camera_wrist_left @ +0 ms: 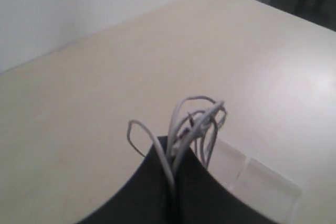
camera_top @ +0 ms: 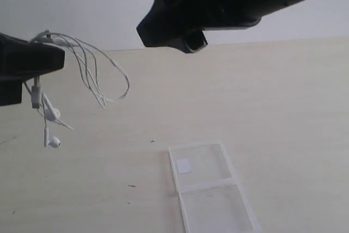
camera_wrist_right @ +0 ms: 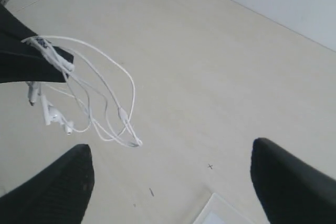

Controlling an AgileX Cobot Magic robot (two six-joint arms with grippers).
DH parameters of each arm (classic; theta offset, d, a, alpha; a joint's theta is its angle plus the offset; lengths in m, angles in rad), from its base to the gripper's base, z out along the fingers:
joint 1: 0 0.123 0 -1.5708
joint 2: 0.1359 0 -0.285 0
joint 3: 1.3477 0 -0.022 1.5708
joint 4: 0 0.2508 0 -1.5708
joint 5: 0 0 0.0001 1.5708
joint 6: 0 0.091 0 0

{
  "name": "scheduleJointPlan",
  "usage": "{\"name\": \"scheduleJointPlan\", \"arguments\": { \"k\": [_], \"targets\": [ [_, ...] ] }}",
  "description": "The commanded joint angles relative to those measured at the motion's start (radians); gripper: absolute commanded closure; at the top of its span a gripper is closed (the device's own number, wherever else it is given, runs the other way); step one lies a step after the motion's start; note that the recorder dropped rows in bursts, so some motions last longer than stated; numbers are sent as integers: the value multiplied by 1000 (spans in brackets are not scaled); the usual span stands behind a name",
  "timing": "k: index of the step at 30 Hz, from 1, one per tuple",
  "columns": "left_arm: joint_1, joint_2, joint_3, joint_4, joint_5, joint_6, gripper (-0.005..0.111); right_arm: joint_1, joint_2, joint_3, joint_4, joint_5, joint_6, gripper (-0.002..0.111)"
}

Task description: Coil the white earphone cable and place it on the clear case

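The robot's left gripper has the white earphone cable hanging in gathered loops [camera_top: 90, 75], so the robot should go on carrying the cable until it hangs over the empty clear case [camera_top: 210, 184].
The white earphone cable [camera_top: 90, 66] hangs in loose loops above the table at the left, with its earbuds [camera_top: 53, 142] dangling below. My left gripper [camera_top: 57, 58] is shut on the cable bundle [camera_wrist_left: 181, 129], well above the wood. In the right wrist view the same cable [camera_wrist_right: 105, 98] droops from the left gripper's black fingers [camera_wrist_right: 31, 59]. The clear case [camera_top: 210, 186] lies open and flat near the front of the table, a white sticker [camera_top: 184, 166] on its far half; a corner of the clear case [camera_wrist_right: 215, 211] shows below my right gripper [camera_wrist_right: 170, 182], which is open, empty and high up.
The pale wooden table [camera_top: 262, 96] runs back to a white wall. The right arm's black body [camera_top: 229, 4] crosses the top of the exterior view. Small dark marks [camera_top: 131, 186] dot the wood left of the case.
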Motion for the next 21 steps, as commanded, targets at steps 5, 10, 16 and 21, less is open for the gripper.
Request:
{"name": "scheduleJointPlan", "arguments": {
  "k": [5,10,16,21],
  "targets": [
    [2,6,-36,150,190,-126,107,-5,-123,181,-12,-150,-13,30],
    [2,17,-72,134,249,-141,107,-5,-208,257,-12,-195,2,30],
    [2,48,-100,129,371,-151,107,-5,-312,363,-12,-289,6,30],
    [2,89,-100,63,395,-151,107,-5,-349,466,-7,-376,56,30]
  ]
}}
